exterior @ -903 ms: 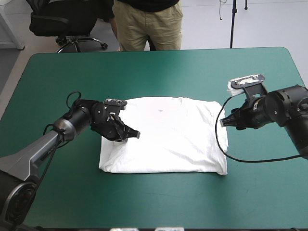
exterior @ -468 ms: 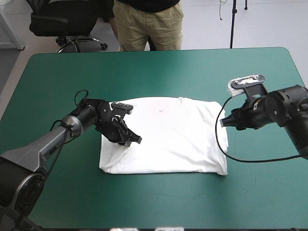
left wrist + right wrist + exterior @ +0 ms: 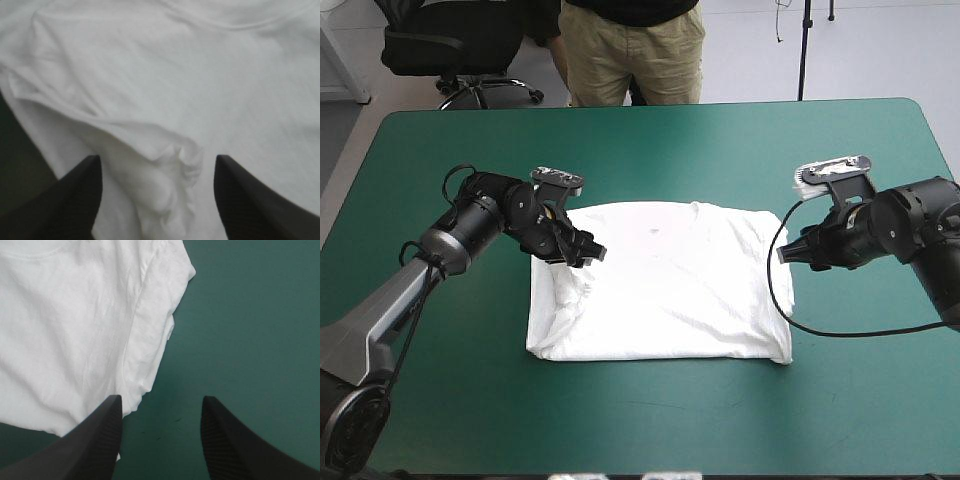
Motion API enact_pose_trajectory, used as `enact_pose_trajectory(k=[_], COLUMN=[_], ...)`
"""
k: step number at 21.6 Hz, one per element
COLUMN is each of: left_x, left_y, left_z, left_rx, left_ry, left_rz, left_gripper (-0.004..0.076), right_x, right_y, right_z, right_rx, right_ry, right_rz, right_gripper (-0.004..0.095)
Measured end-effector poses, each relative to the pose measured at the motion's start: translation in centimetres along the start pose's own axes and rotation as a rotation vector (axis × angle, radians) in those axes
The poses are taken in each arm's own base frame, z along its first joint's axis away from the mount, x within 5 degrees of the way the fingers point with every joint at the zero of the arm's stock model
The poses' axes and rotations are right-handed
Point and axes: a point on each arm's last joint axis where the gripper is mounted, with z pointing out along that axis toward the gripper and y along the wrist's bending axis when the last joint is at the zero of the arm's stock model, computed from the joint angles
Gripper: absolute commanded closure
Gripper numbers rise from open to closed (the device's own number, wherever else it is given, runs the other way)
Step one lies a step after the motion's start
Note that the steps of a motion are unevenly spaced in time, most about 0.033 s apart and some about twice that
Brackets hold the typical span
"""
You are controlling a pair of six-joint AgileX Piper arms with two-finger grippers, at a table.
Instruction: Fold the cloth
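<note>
I expect the T-shirt [image 3: 665, 290] to fold into a narrow piece of cloth with its sleeves staying inside when I carry the T-shirt's near edge over, because the sleeves [image 3: 563, 292] are tucked in.
The white T-shirt [image 3: 665, 280] lies flat in the middle of the teal-green table, both sleeves tucked in so it forms a rough rectangle. My left gripper [image 3: 582, 250] hovers over its left side near the collar end, fingers apart and nothing between them. In the left wrist view the left gripper [image 3: 157, 200] stands over a puckered fold of the T-shirt [image 3: 175, 100]. My right gripper [image 3: 785, 254] waits open just off the shirt's right edge. In the right wrist view the right gripper [image 3: 160, 440] sits above bare cover beside the T-shirt [image 3: 75, 330].
Bare teal-green cover [image 3: 640, 150] surrounds the shirt on all sides, widest toward the left and right. The shirt's left edge is bunched into soft ridges [image 3: 555, 310].
My left gripper has opened and let go of the shirt's left side, then drawn back toward the collar end. The cloth there has dropped into loose ridges. The right arm has not moved.
</note>
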Motion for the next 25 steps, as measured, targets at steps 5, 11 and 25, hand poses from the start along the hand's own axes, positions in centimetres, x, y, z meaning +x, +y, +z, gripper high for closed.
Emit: enact_pose_trajectory(k=[5,11,25], left_x=[1.2,5.1,12.3], left_y=[2.0,2.9,0.3], left_z=[-1.2,-5.0,1.2], left_rx=[-0.072,-0.105,-0.045], left_ry=[0.09,0.096,0.205], left_rz=[-0.078,-0.196,-0.309], left_gripper=[0.0249,0.0249,0.0249], right_x=[0.0,0.0,0.0], right_y=[0.0,0.0,0.0], right_z=[0.0,0.0,0.0], right_rx=[-0.002,-0.003,-0.003], right_ry=[0.002,0.003,0.003], right_rz=[0.021,0.022,0.026], right_gripper=[0.0435,0.0435,0.0435])
